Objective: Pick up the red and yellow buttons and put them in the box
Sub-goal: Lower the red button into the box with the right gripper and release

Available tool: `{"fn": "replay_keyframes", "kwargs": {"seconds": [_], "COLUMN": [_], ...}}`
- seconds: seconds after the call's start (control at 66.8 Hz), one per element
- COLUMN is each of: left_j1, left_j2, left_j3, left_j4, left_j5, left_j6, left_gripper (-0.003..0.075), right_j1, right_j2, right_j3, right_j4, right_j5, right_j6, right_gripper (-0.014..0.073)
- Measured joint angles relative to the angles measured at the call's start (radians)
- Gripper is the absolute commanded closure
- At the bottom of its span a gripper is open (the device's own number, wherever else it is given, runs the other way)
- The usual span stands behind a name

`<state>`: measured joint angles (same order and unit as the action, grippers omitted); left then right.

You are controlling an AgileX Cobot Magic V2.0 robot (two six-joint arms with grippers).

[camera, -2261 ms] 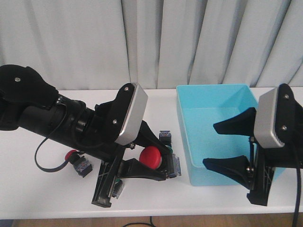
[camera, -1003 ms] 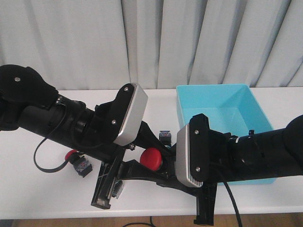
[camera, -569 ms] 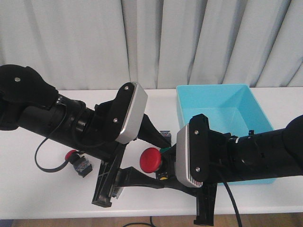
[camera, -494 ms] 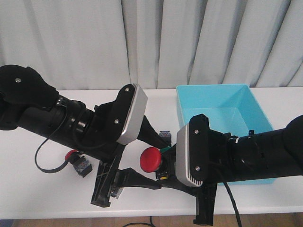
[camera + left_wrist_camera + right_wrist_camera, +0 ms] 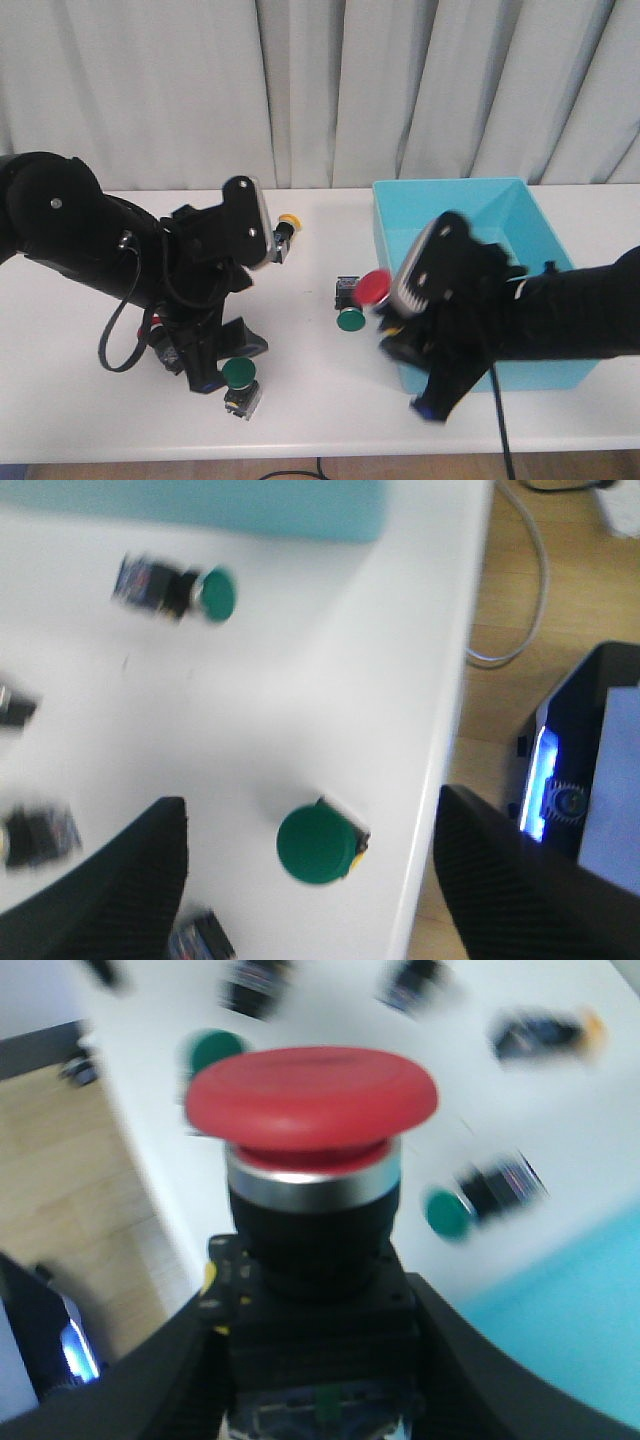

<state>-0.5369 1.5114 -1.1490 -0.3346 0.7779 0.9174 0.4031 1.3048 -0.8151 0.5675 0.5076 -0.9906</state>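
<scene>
I need to back away, because my open left gripper is over a green button (image 5: 316,845) and the box takes red and yellow. I should then reach for a yellow button.
A red button (image 5: 376,287) with a wide mushroom cap (image 5: 312,1085) is clamped by its black body in my right gripper (image 5: 315,1360), which is shut on it. It hangs above the table just left of the turquoise box (image 5: 470,250). In the front view my right gripper (image 5: 385,312) is blurred by motion. My left gripper (image 5: 310,880) is open over a green-capped button (image 5: 318,843) by the table's front edge, holding nothing. A yellow button (image 5: 288,222) lies at the back, beyond the left arm. A bit of another red button (image 5: 156,322) shows behind the left arm.
Two green buttons lie on the table: one (image 5: 350,318) near the box's left wall, one (image 5: 238,375) at the front beneath my left gripper (image 5: 228,362). The table's front edge (image 5: 440,730) runs close beside that button; floor and cable lie beyond.
The left gripper opened and let go of the red button, which the right gripper now holds. The left arm drew back to the left; the right arm lowered the button toward the box.
</scene>
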Motion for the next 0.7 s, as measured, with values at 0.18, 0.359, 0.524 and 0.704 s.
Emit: {"fn": "replay_keyframes", "kwargs": {"seconds": [0.18, 0.359, 0.524, 0.704], "left_j1": [0.000, 0.000, 0.000, 0.001], "left_j2": [0.000, 0.000, 0.000, 0.000], "left_j3": [0.000, 0.000, 0.000, 0.000], "left_j4": [0.105, 0.110, 0.112, 0.111], "left_j5": [0.000, 0.001, 0.001, 0.001], "left_j6": [-0.318, -0.400, -0.411, -0.414], "left_gripper": [0.0213, 0.0213, 0.0213, 0.0213], "right_j1": [-0.164, -0.270, -0.295, -0.295], "right_j2": [0.072, 0.226, 0.373, 0.518], "right_j3": [-0.098, -0.246, -0.360, -0.461], "right_j4": [-0.308, -0.518, -0.547, -0.547], "right_j5": [0.132, 0.330, 0.379, 0.381], "right_j6": [0.568, 0.892, 0.961, 0.970], "right_gripper": [0.0349, 0.0349, 0.0349, 0.0349]}}
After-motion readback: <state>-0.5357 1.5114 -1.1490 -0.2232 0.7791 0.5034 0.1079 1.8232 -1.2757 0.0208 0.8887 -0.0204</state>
